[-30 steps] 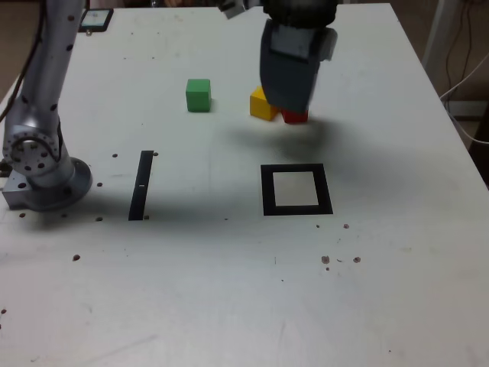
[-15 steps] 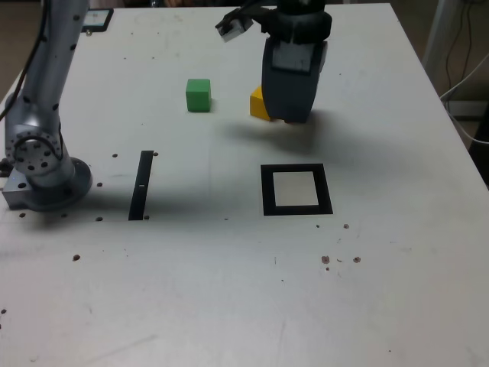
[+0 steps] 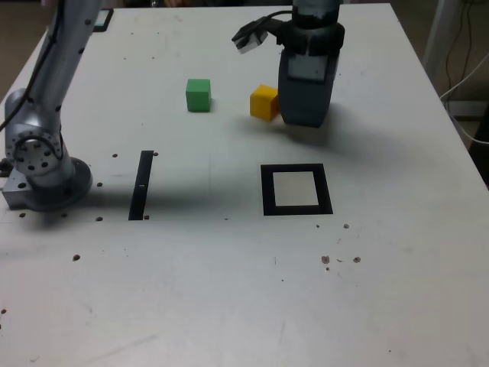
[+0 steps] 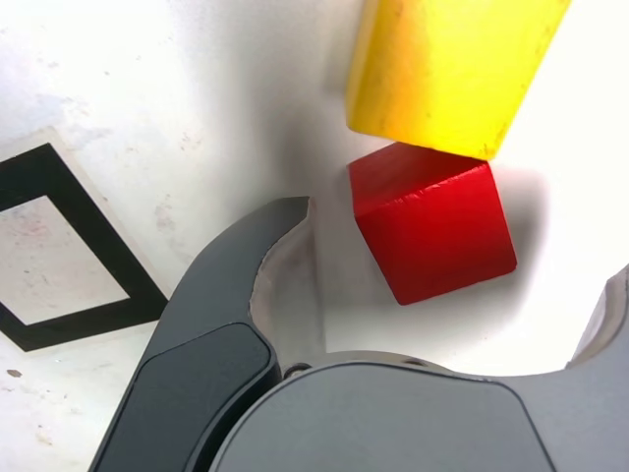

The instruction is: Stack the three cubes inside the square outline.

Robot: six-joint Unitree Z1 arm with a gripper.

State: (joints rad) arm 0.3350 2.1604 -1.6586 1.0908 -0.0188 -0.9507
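The red cube [image 4: 435, 230] will come away by itself when I lift it, because a wedge-shaped gap [image 4: 366, 147] shows beside the yellow cube.
My gripper [image 3: 306, 116] is down at the table at the back, its jaws open. In the wrist view the red cube [image 4: 432, 224] lies on the table between the open fingers of the gripper [image 4: 457, 246], touching neither. The gripper body hides the red cube in the exterior view. The yellow cube [image 3: 263, 102] [image 4: 452, 69] sits right against the red one, just to the exterior view's left of the gripper. Alone, further to the exterior view's left, stands the green cube [image 3: 198, 95]. The square outline [image 3: 296, 189] [image 4: 59, 246] lies in front of the gripper with nothing in it.
A narrow black strip [image 3: 141, 184] lies on the white table [image 3: 229, 290] at the exterior view's left. The arm's base [image 3: 46, 176] stands beside it near the table's left edge. A small dark object [image 3: 95, 19] rests at the back left corner.
The gripper has shifted toward the exterior view's right and come down. It now hides the red cube and uncovers more of the yellow cube. The jaws stayed open.
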